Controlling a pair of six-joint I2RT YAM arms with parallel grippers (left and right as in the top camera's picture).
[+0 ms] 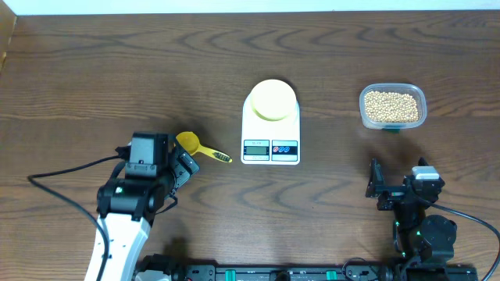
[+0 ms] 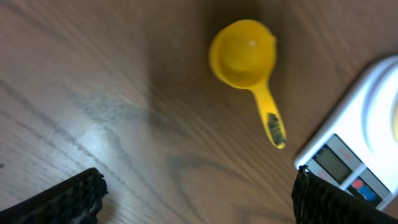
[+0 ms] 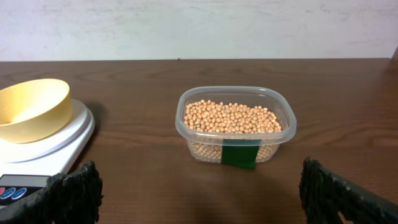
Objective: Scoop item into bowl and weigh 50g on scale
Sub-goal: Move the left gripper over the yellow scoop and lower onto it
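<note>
The scoop's cup (image 1: pixel 188 141) faces up, clear of the scale, so the robot's left gripper keeps going in with its fingers open until they close on the cup's near rim (image 2: pixel 226 77).
The tan beans (image 1: pixel 392 106) fill a clear tub (image 1: pixel 422 100) at the right; they also show in the right wrist view (image 3: pixel 231 117). The pale-yellow bowl (image 1: pixel 272 100) stands empty on the white scale (image 1: pixel 270 139), also in the right wrist view (image 3: pixel 31 107). A bright yellow scoop (image 1: pixel 195 146) lies empty left of the scale, handle toward it, also in the left wrist view (image 2: pixel 247 62). My left gripper (image 1: pixel 184 165) is open and empty just below-left of the scoop (image 2: pixel 199 196). My right gripper (image 1: pixel 381 186) is open and empty, well short of the tub (image 3: pixel 199 193).
The scale's display and three buttons (image 1: pixel 270 147) face the table's front edge. Cables (image 1: pixel 62 176) run from the left arm over the table at the left. Bare wood lies between the scale and the tub.
</note>
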